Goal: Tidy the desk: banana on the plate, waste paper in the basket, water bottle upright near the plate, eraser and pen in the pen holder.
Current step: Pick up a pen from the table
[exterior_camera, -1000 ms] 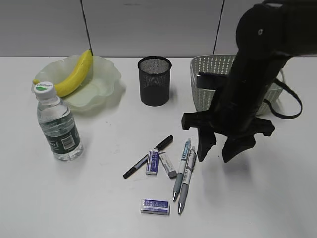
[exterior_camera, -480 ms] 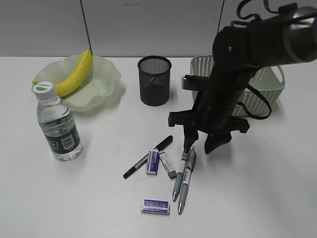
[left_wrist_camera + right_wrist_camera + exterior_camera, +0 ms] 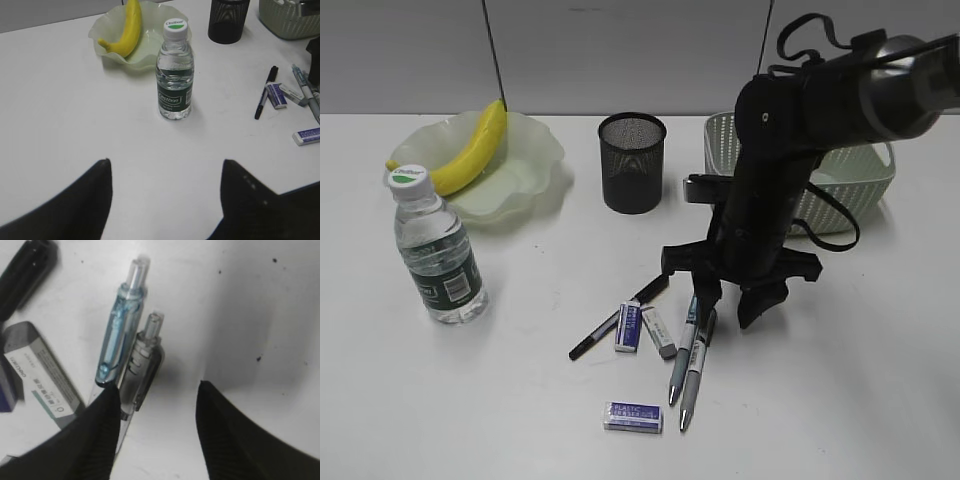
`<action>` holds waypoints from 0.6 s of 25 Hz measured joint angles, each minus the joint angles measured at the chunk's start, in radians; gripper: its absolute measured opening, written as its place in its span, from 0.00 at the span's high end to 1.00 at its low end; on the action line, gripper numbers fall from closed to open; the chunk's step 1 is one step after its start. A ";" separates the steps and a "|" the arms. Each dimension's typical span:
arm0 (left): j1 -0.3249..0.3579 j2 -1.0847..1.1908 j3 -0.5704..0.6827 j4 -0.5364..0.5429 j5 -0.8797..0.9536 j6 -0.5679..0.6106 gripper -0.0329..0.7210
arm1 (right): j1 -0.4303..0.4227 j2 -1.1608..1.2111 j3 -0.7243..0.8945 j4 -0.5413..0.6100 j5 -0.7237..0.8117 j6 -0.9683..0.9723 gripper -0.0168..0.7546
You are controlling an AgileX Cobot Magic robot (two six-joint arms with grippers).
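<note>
My right gripper is to take the grey pen, which lies close against the blue pen. It should first swing the grey pen's top end clear and then take the grey pen.
The banana lies in the pale green plate at the back left. In front of the plate the water bottle stands upright. The black mesh pen holder is at the back centre. A blue pen and a grey pen lie side by side. My right gripper is open low over their top ends, its left finger on top of them. A black pen and three erasers lie on the desk. My left gripper is open and holds nothing. I cannot make out the waste paper.
The sage-green basket stands at the back right, behind my right arm. One eraser lies apart near the front edge. The desk is bare to the right of the pens.
My right arm has swung left from beside the basket and come down over the two pens. The left gripper and the objects have not moved.
</note>
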 joint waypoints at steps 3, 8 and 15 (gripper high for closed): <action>0.000 0.000 0.000 0.000 0.000 0.000 0.28 | 0.000 0.015 -0.002 -0.001 -0.019 0.000 0.47; 0.000 0.000 0.000 0.000 0.000 0.000 0.29 | 0.000 0.027 -0.005 -0.063 -0.002 0.000 0.47; 0.000 0.000 0.000 0.000 0.000 0.000 0.30 | 0.000 0.027 -0.007 -0.115 0.094 0.000 0.47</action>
